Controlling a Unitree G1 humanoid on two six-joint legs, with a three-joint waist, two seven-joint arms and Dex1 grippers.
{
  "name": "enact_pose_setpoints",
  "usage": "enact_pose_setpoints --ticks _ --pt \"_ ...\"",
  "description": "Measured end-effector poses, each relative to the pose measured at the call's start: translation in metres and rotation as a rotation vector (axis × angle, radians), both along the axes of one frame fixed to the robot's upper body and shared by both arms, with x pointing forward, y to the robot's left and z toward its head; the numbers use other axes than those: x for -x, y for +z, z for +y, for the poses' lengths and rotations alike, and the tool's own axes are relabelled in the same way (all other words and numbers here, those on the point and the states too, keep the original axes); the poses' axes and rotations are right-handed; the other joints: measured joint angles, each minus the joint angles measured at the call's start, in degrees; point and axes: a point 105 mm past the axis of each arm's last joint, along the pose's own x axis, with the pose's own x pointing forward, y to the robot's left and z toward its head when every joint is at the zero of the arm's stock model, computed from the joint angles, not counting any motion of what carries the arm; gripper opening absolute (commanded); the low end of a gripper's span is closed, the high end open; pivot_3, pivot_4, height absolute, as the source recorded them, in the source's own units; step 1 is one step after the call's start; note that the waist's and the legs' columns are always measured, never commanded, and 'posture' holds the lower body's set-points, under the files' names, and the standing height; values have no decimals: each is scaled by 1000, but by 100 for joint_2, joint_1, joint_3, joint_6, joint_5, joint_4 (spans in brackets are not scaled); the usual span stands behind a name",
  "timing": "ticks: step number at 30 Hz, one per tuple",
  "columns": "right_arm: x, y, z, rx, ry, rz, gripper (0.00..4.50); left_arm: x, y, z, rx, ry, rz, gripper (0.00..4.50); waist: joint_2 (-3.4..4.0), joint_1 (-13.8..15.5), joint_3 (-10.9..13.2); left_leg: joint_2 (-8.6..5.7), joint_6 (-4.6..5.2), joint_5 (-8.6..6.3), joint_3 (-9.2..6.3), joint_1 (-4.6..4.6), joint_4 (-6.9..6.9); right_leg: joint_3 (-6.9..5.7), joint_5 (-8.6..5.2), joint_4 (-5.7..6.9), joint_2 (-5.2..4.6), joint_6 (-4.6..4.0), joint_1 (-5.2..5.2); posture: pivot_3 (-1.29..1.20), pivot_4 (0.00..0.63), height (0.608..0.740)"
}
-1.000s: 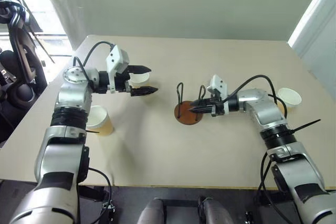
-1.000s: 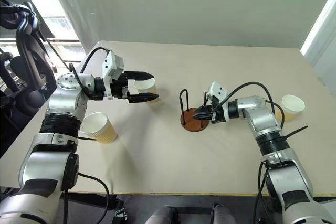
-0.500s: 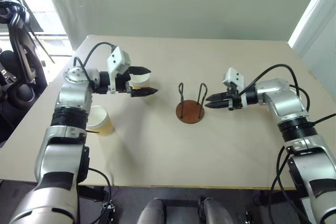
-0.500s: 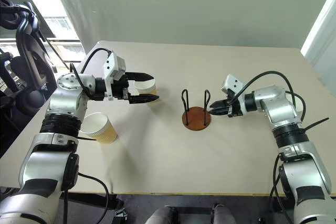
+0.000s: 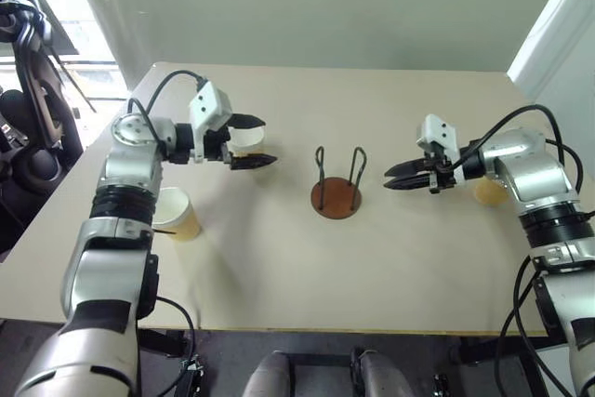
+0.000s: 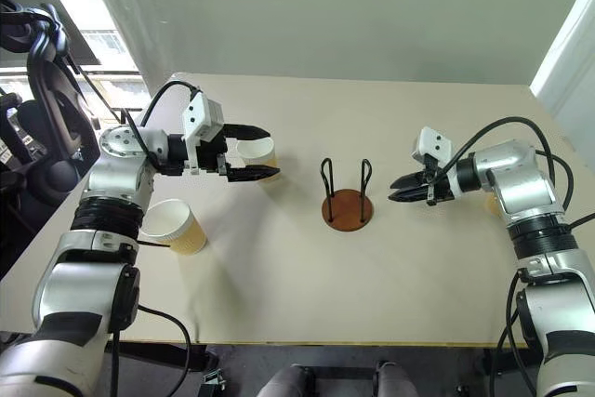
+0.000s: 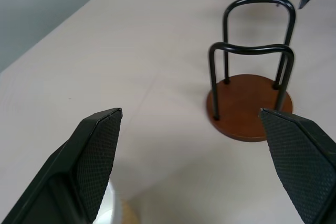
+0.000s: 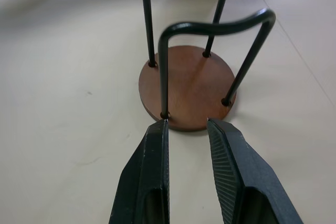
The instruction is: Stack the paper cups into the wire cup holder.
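The open fingers of my left gripper are pointing past the paper cup (image 6: 259,152) at the wire cup holder. Next, I pull back, tip down and pinch the cup's rim (image 6: 246,144).
The wire cup holder (image 5: 336,200) stands empty at the table's middle, a brown disc with two dark wire loops. My left gripper (image 5: 258,141) is open above a tan paper cup (image 5: 244,139) left of the holder, not around it; the cup's rim shows low between the fingers in the left wrist view. A second paper cup (image 5: 177,213) stands by my left elbow. A third paper cup (image 5: 488,191) sits half hidden behind my right arm. My right gripper (image 5: 390,177) hangs just right of the holder, pointing at it, jaws narrowly apart with nothing between them.
The beige table (image 5: 279,267) has bare room in front of the holder and behind it. A wall runs along the far edge. Dark equipment (image 5: 28,90) stands off the table's left side.
My right gripper has drawn back to the right, from the holder's right wire loop to a gap beside it. The holder stayed put. My left gripper has held its place by the cup.
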Motion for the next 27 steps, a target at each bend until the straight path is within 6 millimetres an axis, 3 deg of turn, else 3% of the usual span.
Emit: enact_pose_setpoints --ticks 6,12,16,21,27 --pt "-2 9 -7 -10 -31 -23 1083 -5 26 10 -35 34 -77 4500 0 0 0 -1 0 0 1 -2 -2 1 -2 -5 0 3 0 0 150 740" --pt "-2 18 -12 -19 -44 -45 1083 -8 28 29 -266 79 -136 4500 0 -16 0 -1 0 -1 1 -2 -7 2 -6 -10 2 3 0 0 150 740" --pt "-1 20 -14 -15 -53 -43 1083 -9 22 53 -588 120 -195 4500 1 -25 0 -1 1 -2 0 -3 -9 3 -8 -11 2 1 -2 0 150 740" --pt "-1 22 -16 -18 -54 -47 1083 -17 5 70 -825 174 -251 4500 1 -16 0 -4 1 -1 -6 -4 -9 6 -13 -8 -1 -4 -2 0 150 740" --pt "0 24 -16 -14 -55 -47 1083 -27 -11 73 -944 207 -315 4500 0 -16 1 -6 -1 -2 -2 -7 -16 4 -16 -6 1 -7 -12 0 150 740"
